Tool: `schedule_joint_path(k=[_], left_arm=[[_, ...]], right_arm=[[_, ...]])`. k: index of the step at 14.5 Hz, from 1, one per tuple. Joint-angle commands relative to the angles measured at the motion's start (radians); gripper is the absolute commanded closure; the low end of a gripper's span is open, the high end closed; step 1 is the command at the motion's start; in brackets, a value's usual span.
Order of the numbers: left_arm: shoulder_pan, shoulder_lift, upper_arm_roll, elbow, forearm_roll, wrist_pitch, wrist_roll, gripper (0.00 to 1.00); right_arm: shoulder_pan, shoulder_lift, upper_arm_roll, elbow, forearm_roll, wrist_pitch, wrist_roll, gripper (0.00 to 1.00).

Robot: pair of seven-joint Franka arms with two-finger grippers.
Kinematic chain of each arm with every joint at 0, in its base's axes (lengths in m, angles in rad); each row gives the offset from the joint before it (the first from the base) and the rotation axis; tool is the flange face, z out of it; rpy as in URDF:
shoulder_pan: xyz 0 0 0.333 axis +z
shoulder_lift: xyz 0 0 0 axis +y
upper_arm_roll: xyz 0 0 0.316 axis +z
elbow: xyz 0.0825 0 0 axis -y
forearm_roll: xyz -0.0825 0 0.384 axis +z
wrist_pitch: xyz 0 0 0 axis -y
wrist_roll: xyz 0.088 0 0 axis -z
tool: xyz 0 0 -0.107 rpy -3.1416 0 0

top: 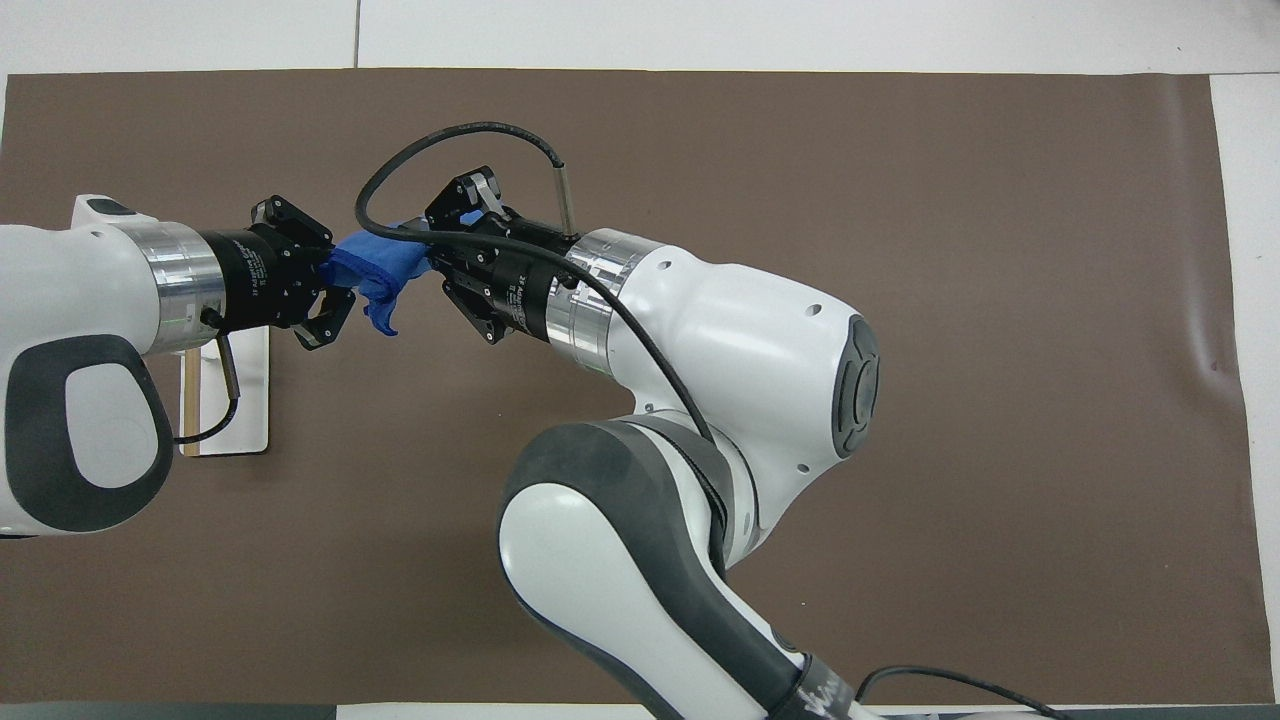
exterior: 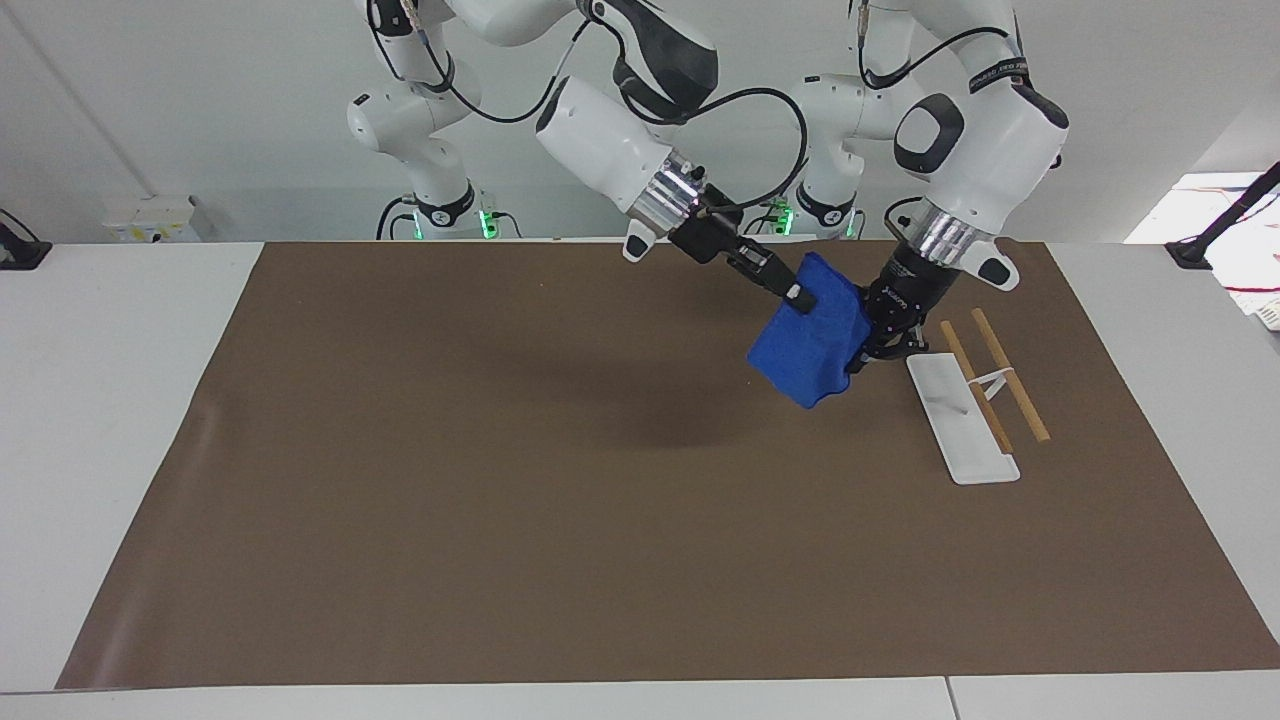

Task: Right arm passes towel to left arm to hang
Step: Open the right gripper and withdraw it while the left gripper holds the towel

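Observation:
My two grippers are both closed on the blue towel (exterior: 813, 344). My right gripper should open and move away before my left gripper hangs the towel over the wooden rods (exterior: 1011, 377).
The blue towel (exterior: 808, 348) hangs in the air between both grippers, over the brown mat toward the left arm's end of the table. The right gripper (exterior: 797, 293) reaches in from the right arm's side and is shut on the towel's upper edge. The left gripper (exterior: 860, 340) comes down beside it, partly hidden by the cloth, and is shut on the towel's other side. In the overhead view the towel (top: 368, 272) is bunched between the left gripper (top: 335, 280) and the right gripper (top: 428, 256), which point at each other.
A white tray (exterior: 962, 425) with two wooden rods (exterior: 1010, 378) over it lies on the brown mat (exterior: 500, 500) just under the left arm's wrist. In the overhead view the tray (top: 245, 400) shows below the left forearm.

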Motion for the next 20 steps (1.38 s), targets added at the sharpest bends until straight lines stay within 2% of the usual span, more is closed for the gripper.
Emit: schedule_joint_path(k=[1, 2, 5, 7, 10, 12, 14, 16, 18, 20], left_arm=[[-0.003, 0.002, 0.008, 0.022, -0.002, 0.007, 0.006, 1.00], [-0.003, 0.002, 0.008, 0.026, -0.002, 0.007, 0.012, 1.00], [-0.003, -0.002, 0.008, 0.041, 0.033, -0.004, 0.027, 1.00], [-0.006, -0.005, 0.006, 0.060, 0.109, -0.002, 0.027, 1.00], [-0.007, -0.002, 0.002, 0.086, 0.221, -0.001, 0.061, 1.00], [-0.023, 0.001, 0.000, 0.089, 0.289, -0.001, 0.124, 1.00], [-0.029, -0.007, 0.000, 0.078, 0.347, -0.011, 0.161, 1.00], [-0.027, -0.005, 0.002, 0.083, 0.375, -0.019, 0.188, 1.00], [-0.015, -0.011, 0.003, 0.087, 0.378, -0.103, 0.194, 1.00], [0.000, -0.013, 0.009, 0.088, 0.419, -0.163, 0.194, 1.00]], right_arm=[[-0.005, 0.001, -0.002, -0.001, 0.003, 0.011, -0.015, 0.77], [-0.008, 0.002, -0.002, -0.001, 0.003, 0.011, -0.030, 0.01], [-0.014, -0.008, -0.008, -0.039, -0.054, 0.008, -0.180, 0.00], [-0.028, -0.023, -0.014, -0.094, -0.176, 0.004, -0.305, 0.00], [-0.107, -0.055, -0.012, -0.191, -0.374, -0.018, -0.508, 0.00], [-0.187, -0.075, -0.014, -0.242, -0.459, -0.060, -0.664, 0.00], [-0.270, -0.081, -0.014, -0.245, -0.523, -0.148, -0.746, 0.00], [-0.339, -0.090, -0.014, -0.242, -0.690, -0.231, -0.769, 0.00], [-0.397, -0.095, -0.012, -0.225, -0.872, -0.348, -0.779, 0.00], [-0.443, -0.101, -0.012, -0.184, -0.963, -0.484, -0.785, 0.00]])
